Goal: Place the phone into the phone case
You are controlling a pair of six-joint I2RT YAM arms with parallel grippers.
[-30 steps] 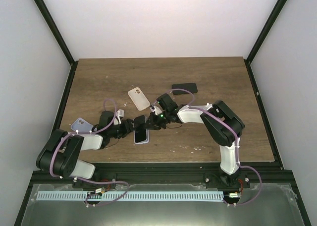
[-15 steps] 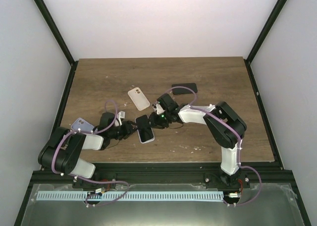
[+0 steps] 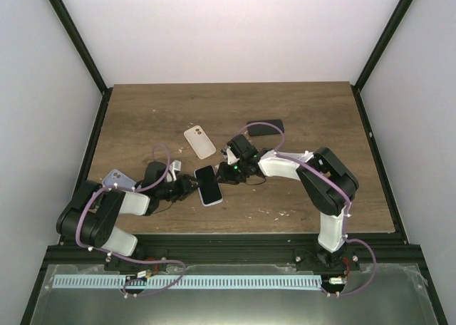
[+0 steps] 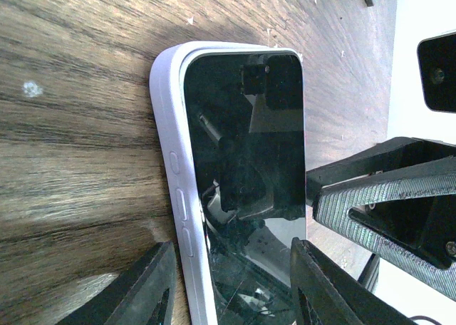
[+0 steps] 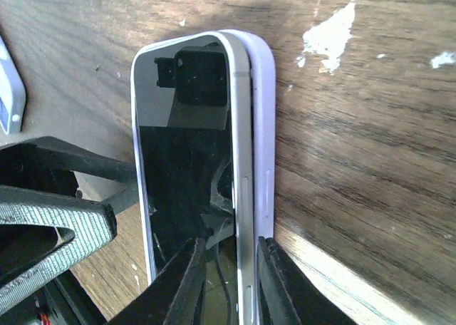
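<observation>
The phone's silver edge (image 5: 243, 154) stands above the side of the case, so the robot's right gripper should open wider, tilt low and clamp the phone and case together (image 5: 255, 204) along that side.
The phone (image 3: 208, 184), black screen up, lies in the lilac phone case (image 4: 167, 125) on the wood. On one long side its silver rail (image 5: 242, 161) stands beside and above the case wall (image 5: 262, 154). My left gripper (image 3: 187, 189) comes from the left. Its jaws (image 4: 234, 248) stand apart astride the near end, with a sliver of wood between one finger (image 4: 146, 289) and the case. My right gripper (image 3: 226, 172) comes from the right. It (image 5: 231, 241) stands narrowly open, one fingertip over the screen and the other at the case wall.
A beige case (image 3: 199, 142) lies behind the phone. A black phone (image 3: 266, 127) sits further back right and a lilac-blue phone (image 3: 116, 179) at the left by my left arm. White scuffs (image 5: 329, 36) mark the wood.
The phone in its case has turned, its near end swinging to the right. My left jaws have narrowed around it. My right jaws have parted a little from shut.
</observation>
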